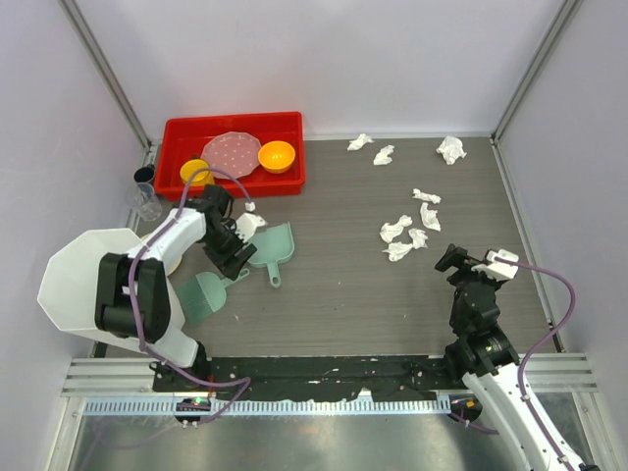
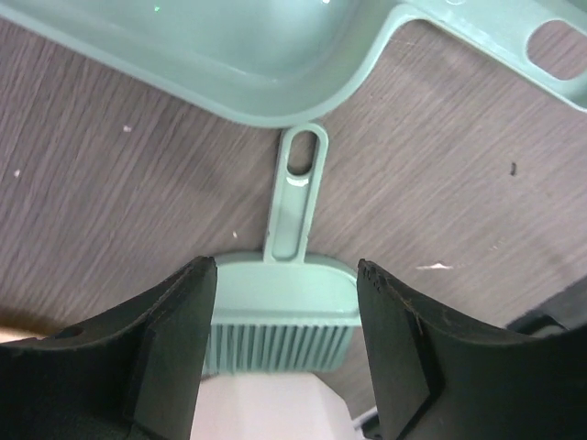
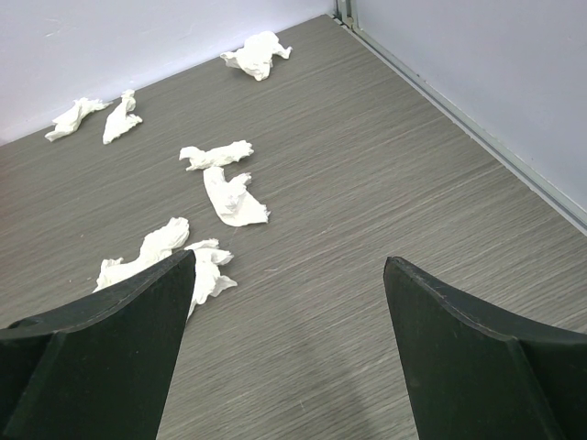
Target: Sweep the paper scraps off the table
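Note:
The teal brush's handle (image 2: 295, 207) is centred between my left gripper's open fingers, so my left gripper should keep going down and close across the narrow handle (image 2: 286, 245) near the brush head.
Several crumpled white paper scraps (image 1: 402, 234) lie on the right half of the dark wood-grain table (image 1: 343, 304), with more at the back (image 1: 384, 154). My left gripper is by the teal dustpan (image 1: 273, 243). In the right wrist view the scraps (image 3: 234, 197) lie ahead and to the left. My right gripper (image 1: 461, 260) (image 3: 289, 266) is open and empty, just right of the nearest scraps (image 3: 206, 270). My left gripper (image 1: 234, 257) (image 2: 286, 302) is open, its fingers either side of a teal brush (image 2: 284, 316) whose handle points at the dustpan (image 2: 248, 55).
A red tray (image 1: 177, 137) with a pink plate and orange bowls stands at the back left. A large white faceted bin (image 1: 74, 280) sits at the left edge and shows under the brush (image 2: 266, 408). Metal rails and walls edge the table.

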`<act>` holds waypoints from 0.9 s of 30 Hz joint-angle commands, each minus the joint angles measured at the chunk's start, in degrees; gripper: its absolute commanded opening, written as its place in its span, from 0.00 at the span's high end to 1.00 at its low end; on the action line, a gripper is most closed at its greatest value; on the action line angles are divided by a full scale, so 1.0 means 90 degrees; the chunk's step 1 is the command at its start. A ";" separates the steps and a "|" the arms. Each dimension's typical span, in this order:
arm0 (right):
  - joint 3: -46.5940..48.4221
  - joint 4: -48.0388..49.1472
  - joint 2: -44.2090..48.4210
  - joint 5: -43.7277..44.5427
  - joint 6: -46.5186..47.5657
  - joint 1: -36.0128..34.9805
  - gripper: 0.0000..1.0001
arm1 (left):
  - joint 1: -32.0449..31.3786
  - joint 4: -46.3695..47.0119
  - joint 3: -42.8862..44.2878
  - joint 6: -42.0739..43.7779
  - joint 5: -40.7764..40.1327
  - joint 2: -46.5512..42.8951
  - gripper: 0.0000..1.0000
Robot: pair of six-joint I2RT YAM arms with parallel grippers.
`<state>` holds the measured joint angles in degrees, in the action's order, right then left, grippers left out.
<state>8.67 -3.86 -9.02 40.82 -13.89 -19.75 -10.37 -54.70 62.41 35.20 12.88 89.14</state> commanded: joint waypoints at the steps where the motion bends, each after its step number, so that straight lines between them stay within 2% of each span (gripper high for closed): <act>1: 0.0053 0.0360 0.0006 0.0045 -0.0019 0.0016 0.11 | 0.0010 0.0920 -0.0361 0.0473 0.0150 0.0115 0.34; 6: 0.0053 0.0370 -0.0024 0.0054 0.0000 0.0016 0.11 | 0.0020 0.1194 -0.0772 0.0737 0.0463 0.0007 0.33; 11: 0.0053 0.0399 -0.0033 0.0025 0.0000 0.0016 0.11 | 0.0010 0.1575 -0.1153 0.0786 0.0132 0.0241 0.33; 16: 0.0053 0.0380 -0.0024 0.0035 0.0020 0.0026 0.11 | 0.0010 0.1839 -0.1299 0.0650 0.0053 0.0651 0.38; 17: 0.0062 0.0360 -0.0024 0.0045 0.0001 0.0017 0.11 | -0.0010 0.1984 -0.1339 0.0533 0.0004 0.0671 0.42; 18: 0.0062 0.0370 -0.0024 0.0054 0.0010 0.0007 0.11 | -0.0010 0.2044 -0.1387 0.0532 -0.0122 0.0691 0.54; 20: 0.0062 0.0360 0.0006 0.0055 0.0000 0.0016 0.11 | -0.0058 0.2045 -0.1505 0.0532 -0.0181 0.0681 0.71; 21: 0.0053 0.0360 -0.0004 0.0064 0.0010 0.0016 0.11 | -0.0059 0.2044 -0.1534 0.0532 -0.0220 0.0642 0.89; 22: 0.0053 0.0351 -0.0004 0.0055 0.0010 0.0007 0.11 | -0.0059 0.2035 -0.1631 0.0542 -0.0230 0.0603 0.96; 23: 0.0053 0.0351 -0.0004 0.0055 0.0000 0.0016 0.11 | -0.0059 0.2015 -0.1680 0.0561 -0.0240 0.0487 1.00; 27: 0.0082 0.0331 -0.0014 0.0035 0.0010 0.0007 0.11 | -0.0049 0.1898 -0.1730 0.0474 -0.0318 0.0155 1.00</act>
<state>8.67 -3.42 -9.02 40.75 -13.87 -19.75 -10.66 -37.67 50.33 39.88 10.48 90.06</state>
